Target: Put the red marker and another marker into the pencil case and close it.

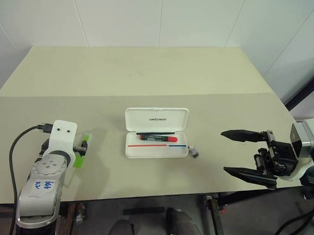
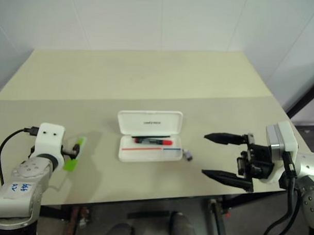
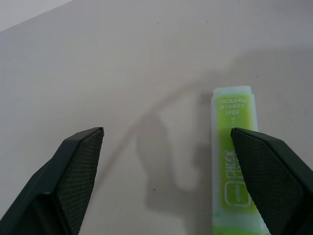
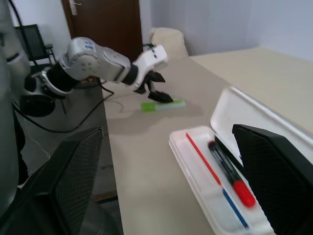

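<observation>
The pencil case has an empty front slot point(image 1: 147, 152) with the red line along its edge, so the green highlighter will fit flat in there when I lower it.
The white pencil case point(image 1: 141, 119) lies open at the table's middle, lid tipped back. The red marker point(image 1: 159, 138) lies in its tray, black barrel and red cap along the printed lines. The other marker, a stubby green highlighter point(image 3: 234, 161), rests on the table at the left. My left gripper point(image 3: 166, 132) hangs open just above it, one finger over its edge and the other well off to the side. My right gripper point(image 1: 224, 151) is open and holds nothing, pointing at the case from the right. The right wrist view shows the red marker point(image 4: 230, 169) and the highlighter point(image 4: 164, 105).
A small grey block point(image 1: 194, 151) sits by the case's right end. The beige table point(image 1: 148, 71) stretches bare behind the case, with a seam across it. A cable point(image 1: 17, 143) loops from my left wrist near the front edge.
</observation>
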`<act>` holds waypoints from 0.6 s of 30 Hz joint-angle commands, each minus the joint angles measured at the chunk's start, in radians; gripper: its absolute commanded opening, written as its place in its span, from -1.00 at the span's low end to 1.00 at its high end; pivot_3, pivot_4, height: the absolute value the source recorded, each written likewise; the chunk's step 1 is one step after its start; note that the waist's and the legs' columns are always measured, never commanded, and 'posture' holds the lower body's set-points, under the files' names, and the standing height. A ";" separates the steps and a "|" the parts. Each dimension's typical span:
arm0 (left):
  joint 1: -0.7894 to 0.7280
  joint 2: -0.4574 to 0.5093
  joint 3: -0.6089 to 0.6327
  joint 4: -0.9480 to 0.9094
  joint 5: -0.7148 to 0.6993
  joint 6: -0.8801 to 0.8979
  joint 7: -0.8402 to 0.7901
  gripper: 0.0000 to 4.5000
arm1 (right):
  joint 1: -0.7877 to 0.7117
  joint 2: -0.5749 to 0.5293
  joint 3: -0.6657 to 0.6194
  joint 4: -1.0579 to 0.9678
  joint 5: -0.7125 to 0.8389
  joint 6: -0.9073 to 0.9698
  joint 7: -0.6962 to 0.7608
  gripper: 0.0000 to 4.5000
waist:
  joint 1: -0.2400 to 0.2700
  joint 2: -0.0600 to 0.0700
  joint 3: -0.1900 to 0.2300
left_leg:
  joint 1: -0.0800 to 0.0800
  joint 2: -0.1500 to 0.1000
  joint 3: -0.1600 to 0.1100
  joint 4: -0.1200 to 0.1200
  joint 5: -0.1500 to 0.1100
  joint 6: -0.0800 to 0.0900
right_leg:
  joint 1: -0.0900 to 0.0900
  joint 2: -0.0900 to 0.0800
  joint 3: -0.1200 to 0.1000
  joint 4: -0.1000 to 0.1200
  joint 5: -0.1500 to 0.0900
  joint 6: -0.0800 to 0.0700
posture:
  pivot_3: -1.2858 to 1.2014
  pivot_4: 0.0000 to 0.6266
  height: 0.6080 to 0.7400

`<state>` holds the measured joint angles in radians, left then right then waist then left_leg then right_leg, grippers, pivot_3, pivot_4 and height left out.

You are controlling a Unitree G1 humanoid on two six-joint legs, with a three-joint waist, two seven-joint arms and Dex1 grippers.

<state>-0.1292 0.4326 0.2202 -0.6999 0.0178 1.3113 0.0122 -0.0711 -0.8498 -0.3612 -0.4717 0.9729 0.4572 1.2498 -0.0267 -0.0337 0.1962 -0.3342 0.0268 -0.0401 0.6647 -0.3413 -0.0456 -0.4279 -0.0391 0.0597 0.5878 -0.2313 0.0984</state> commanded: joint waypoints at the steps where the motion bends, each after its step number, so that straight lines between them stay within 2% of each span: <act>1: 0.019 -0.023 -0.026 -0.008 0.015 0.017 0.006 0.98 | 0.006 0.009 0.010 -0.045 0.005 -0.004 -0.011 1.00 | 0.000 0.000 0.000 | 0.000 0.000 0.000 0.000 0.000 0.000 | 0.000 0.000 0.000 0.000 0.000 0.000 | 0.03 -0.52 1.00; 18: -0.020 -0.133 -0.102 0.023 0.063 0.026 0.043 0.98 | -0.062 0.142 0.300 0.002 -0.245 -0.090 -0.071 1.00 | 0.001 0.001 -0.001 | 0.000 -0.002 0.000 0.002 0.000 0.000 | 0.001 -0.001 0.000 0.000 -0.001 -0.003 | 0.03 -0.52 1.00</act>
<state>-0.1500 0.3077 0.1364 -0.6874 0.0740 1.3273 0.0539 -0.1249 -0.7138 -0.0685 -0.4626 0.7360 0.3909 1.1750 -0.0257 -0.0332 0.1953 -0.3339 0.0250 -0.0403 0.6663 -0.3410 -0.0459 -0.4267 -0.0406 0.0603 0.5874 -0.2320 0.0950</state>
